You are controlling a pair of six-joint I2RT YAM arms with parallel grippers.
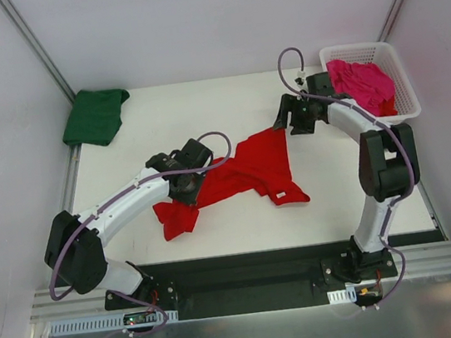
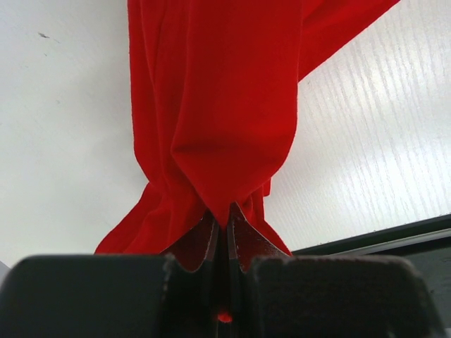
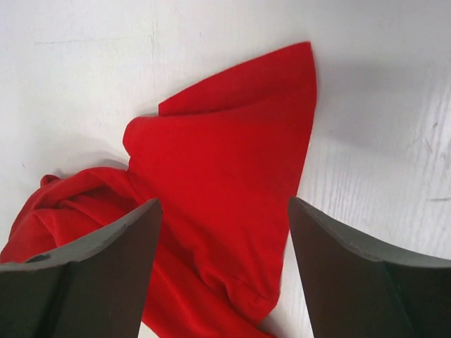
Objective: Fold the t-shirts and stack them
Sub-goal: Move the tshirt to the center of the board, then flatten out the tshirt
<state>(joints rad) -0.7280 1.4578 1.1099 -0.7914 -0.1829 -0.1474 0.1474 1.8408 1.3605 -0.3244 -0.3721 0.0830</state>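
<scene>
I expect the red t-shirt, lying in bunched folds (image 1: 247, 174), to trail its near flap (image 1: 286, 194) along still crumpled when I pull the t-shirt's far corner toward the basket.
The red t-shirt (image 1: 247, 170) lies crumpled and stretched across the middle of the table. My left gripper (image 1: 185, 193) is shut on a fold near its left end; in the left wrist view the red cloth (image 2: 218, 91) is pinched between the closed fingertips of that gripper (image 2: 225, 213). My right gripper (image 1: 286, 118) hovers open over the shirt's far right corner, and in the right wrist view the red corner (image 3: 232, 134) lies flat below this gripper (image 3: 223, 204), with nothing held. The dark green t-shirt (image 1: 96, 116) lies folded at the far left. The pink t-shirt (image 1: 362, 82) sits in the basket.
A white lattice basket (image 1: 407, 91) stands at the table's far right corner. The white table (image 1: 201, 113) ends at a black strip (image 1: 247, 263) along the near edge, where both arm bases are bolted. Grey walls close in on the left, right and back.
</scene>
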